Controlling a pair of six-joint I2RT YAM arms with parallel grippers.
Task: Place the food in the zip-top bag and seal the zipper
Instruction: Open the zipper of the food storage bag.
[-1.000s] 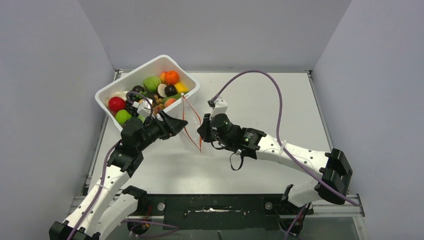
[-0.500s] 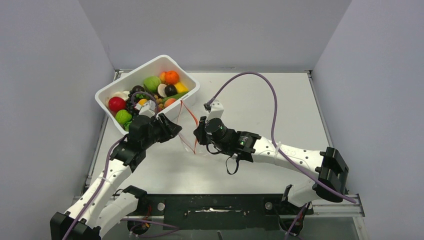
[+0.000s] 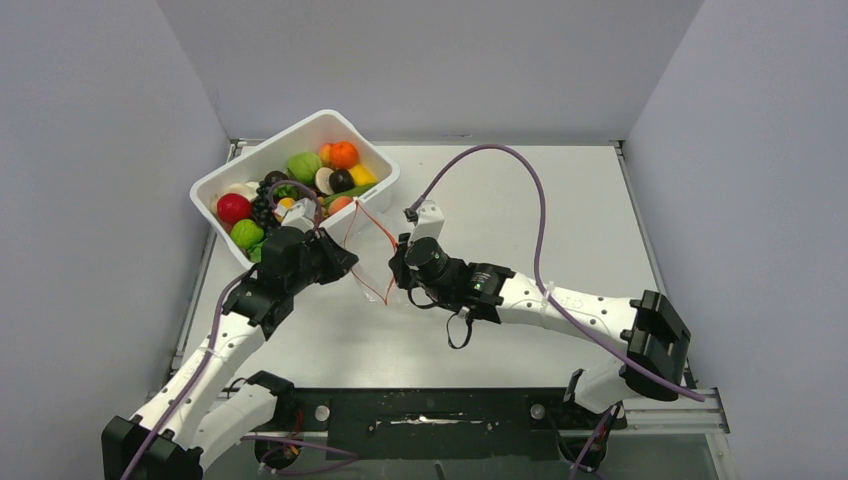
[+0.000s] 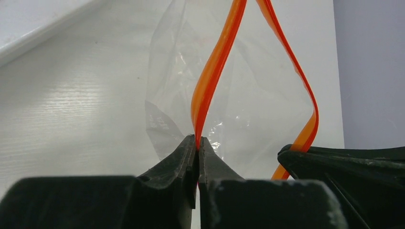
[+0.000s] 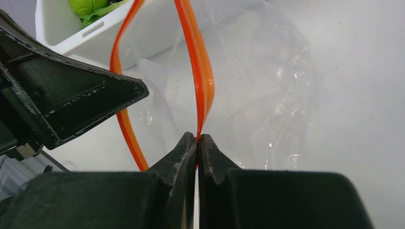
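Observation:
I can see that the zip-top bag's opening [image 3: 371, 250] is narrow with my grippers close together, so my right gripper should pull its zipper strip [image 3: 384, 231] away before my left gripper gets food.
The clear zip-top bag [image 3: 372, 262] hangs between my two grippers just in front of the bin. Its red-orange zipper [image 3: 374, 222] is spread into an open loop. My left gripper [image 3: 349, 263] is shut on one strip of the zipper [image 4: 216, 62], pinched at the fingertips [image 4: 197, 139]. My right gripper [image 3: 397, 268] is shut on the opposite strip [image 5: 200, 71], at its tips [image 5: 197, 137]. The bag's film [image 5: 267, 95] billows beyond the strips with nothing visible inside it. The food [image 3: 304, 166], several toy fruits and vegetables, lies in the white bin [image 3: 262, 148].
The white bin stands at the table's back left, close behind the bag's mouth. Purple cables [image 3: 520, 160] arc over the table from the right arm. Grey walls close in the table on both sides and at the back.
My left gripper has shut on the zipper strip. Both grippers have shifted slightly left and nearer, carrying the bag, and its mouth now stands open between them.

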